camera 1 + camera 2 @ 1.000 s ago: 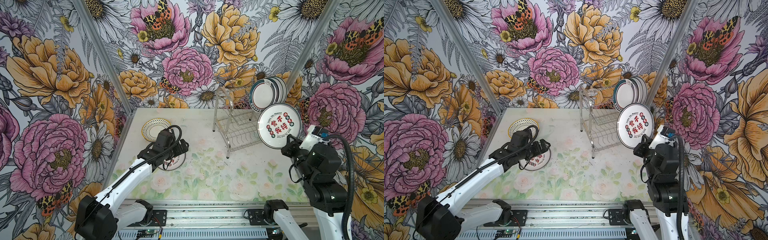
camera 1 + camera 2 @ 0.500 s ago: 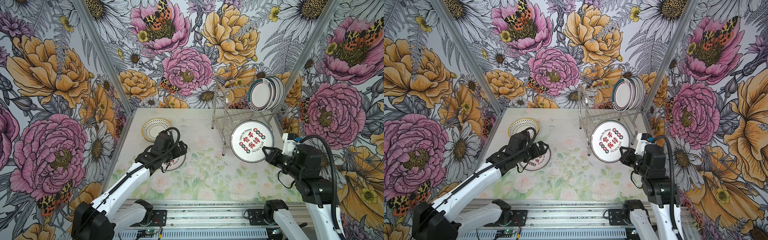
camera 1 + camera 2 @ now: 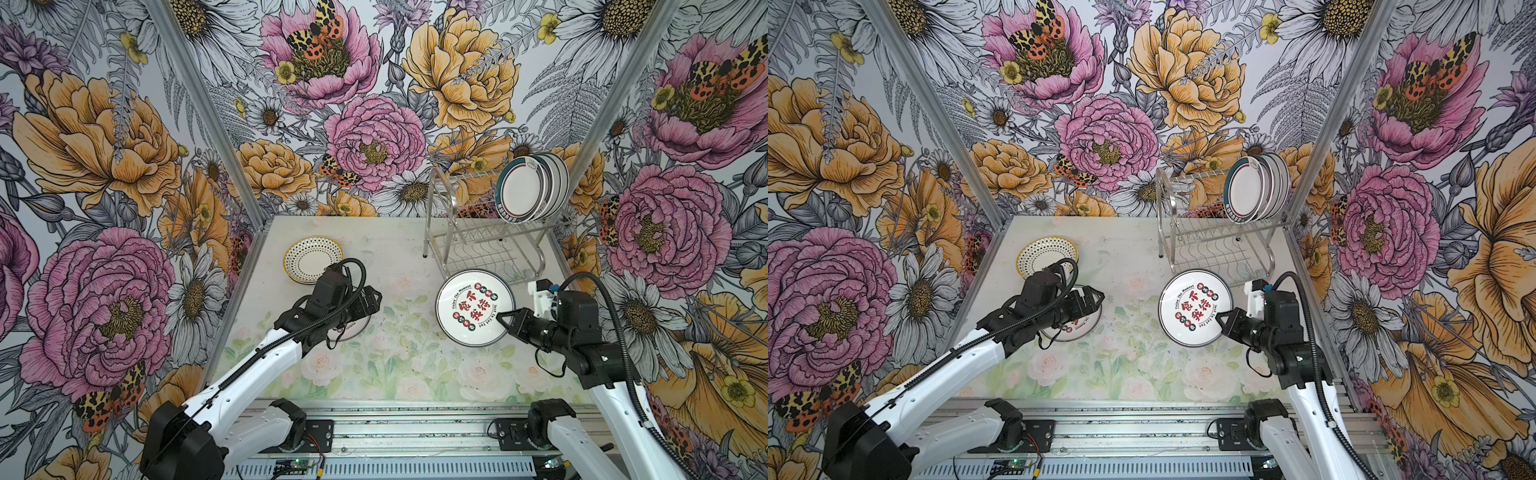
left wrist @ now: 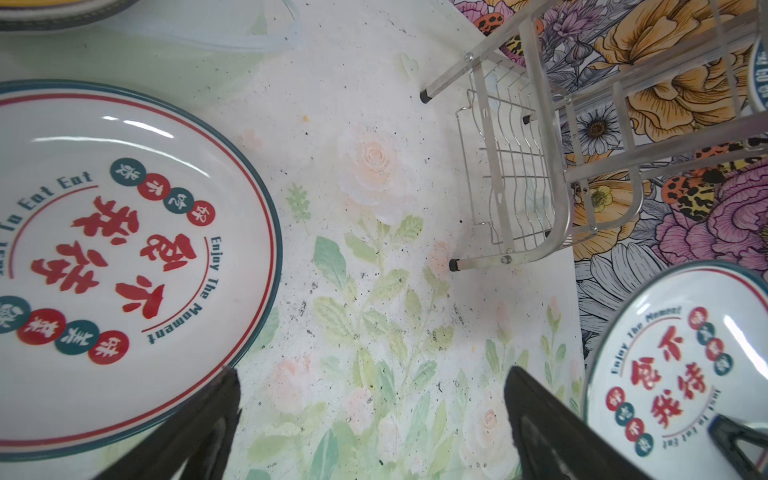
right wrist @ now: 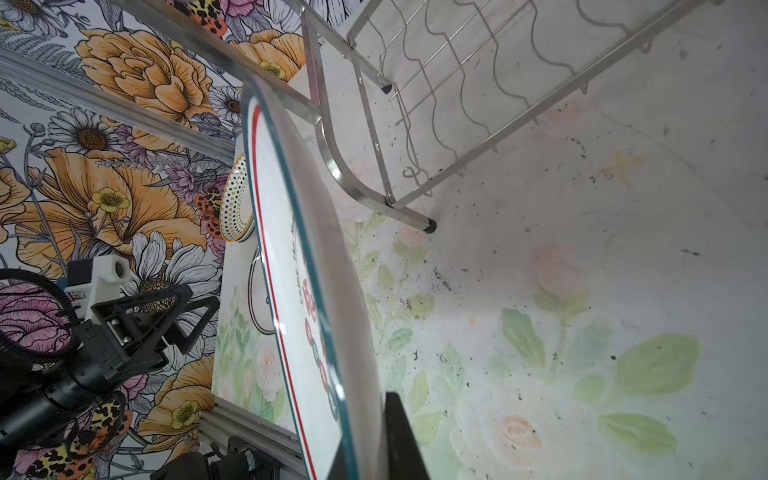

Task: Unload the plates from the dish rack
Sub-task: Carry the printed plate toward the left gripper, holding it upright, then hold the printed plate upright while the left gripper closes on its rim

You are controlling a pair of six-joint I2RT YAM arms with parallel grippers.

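The lifted plate's free edge (image 3: 439,308) faces my left gripper's open fingers, so my right gripper should keep carrying the plate toward them until the fingers surround that edge (image 3: 1161,308), and then my left gripper will close.
My right gripper (image 3: 505,322) (image 5: 365,432) is shut on the rim of a white plate with red characters (image 3: 473,307) (image 5: 299,266), held tilted well above the table in front of the dish rack (image 3: 478,232) (image 3: 1208,237). Several teal-ringed plates (image 3: 528,193) (image 3: 1252,191) stand upright in the rack's upper tier at its right end. My left gripper (image 3: 372,301) (image 4: 372,374) is open and empty, hovering over the edge of a second red-character plate (image 4: 124,257) (image 3: 1077,332) lying flat on the table's left side.
A yellow-rimmed dotted plate (image 3: 311,257) (image 5: 235,203) lies at the back left near the wall. The rack's lower tier (image 4: 519,183) holds nothing. Floral walls close in on three sides, and the metal rail (image 3: 415,419) runs along the front.
My right gripper has carried the red-character plate down and leftward from beside the rack's upper tier to in front of the rack, still well above the table, tilting it flatter. The left arm has barely moved.
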